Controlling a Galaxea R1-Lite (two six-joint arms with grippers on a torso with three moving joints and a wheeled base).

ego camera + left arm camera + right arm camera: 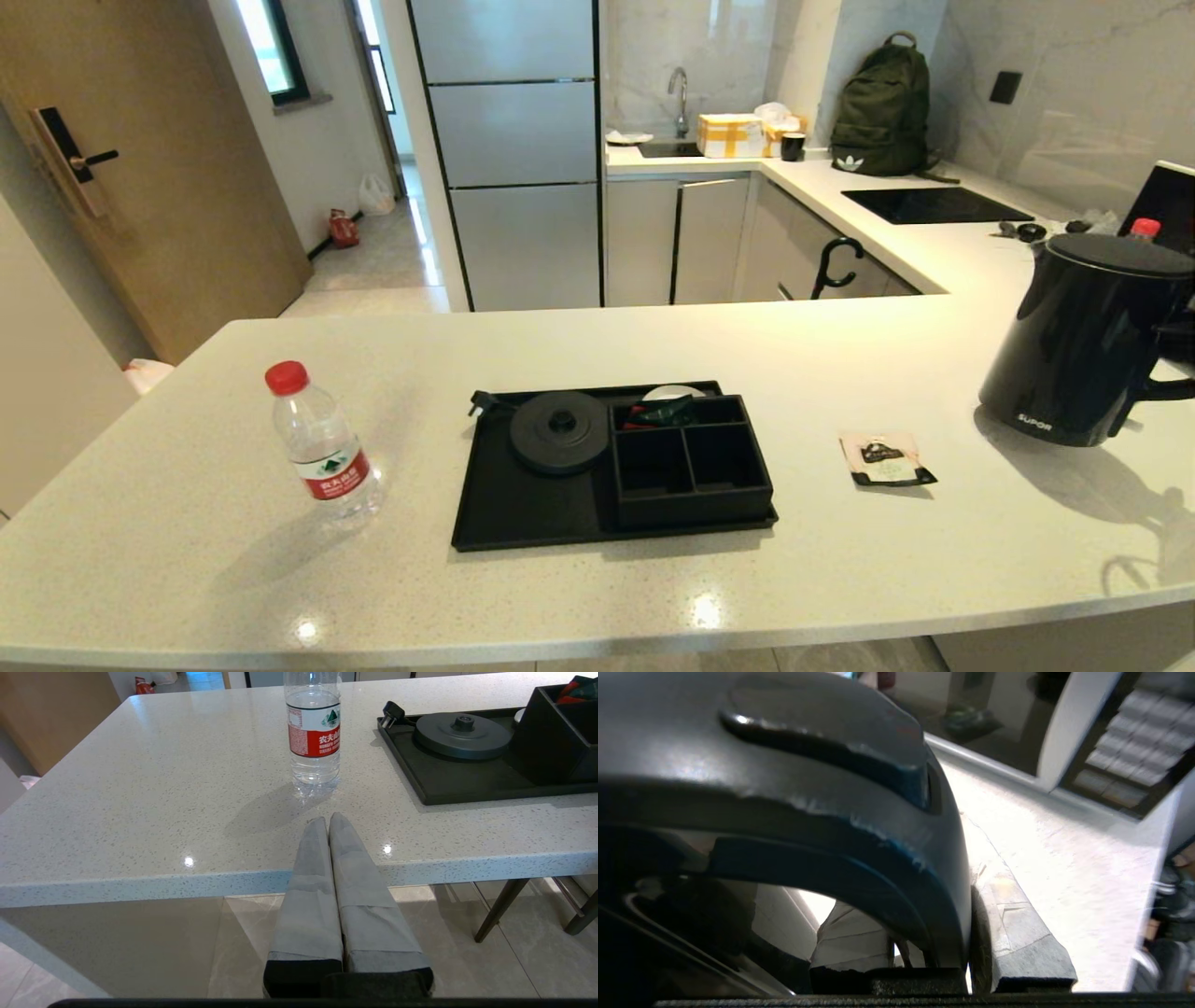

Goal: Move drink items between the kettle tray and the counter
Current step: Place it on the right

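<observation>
The black kettle (1061, 347) is hanging upright over clear counter (1028, 457) next to the tea sachet. My right gripper keeps lowering it until its bottom rests there, then lets go.
The water bottle (322, 448) (313, 732) stands upright on the counter (597, 579), left of the kettle tray (523, 504) (448, 781). The tray's round base (560, 431) is bare. The pinkish tea sachet (885, 459) lies flat on the counter right of the tray. The black kettle (1083, 336) hangs just above the far right of the counter. My right gripper (924, 896) is shut on its handle (859, 826), one finger on each side. My left gripper (327, 821) is shut and empty, low at the counter's front edge, short of the bottle.
The tray's compartment box (691, 462) holds dark green and red sachets (658, 411) in a back cell. A second red cap (1145, 227) shows behind the kettle. Chair legs (500, 910) stand under the counter's front edge.
</observation>
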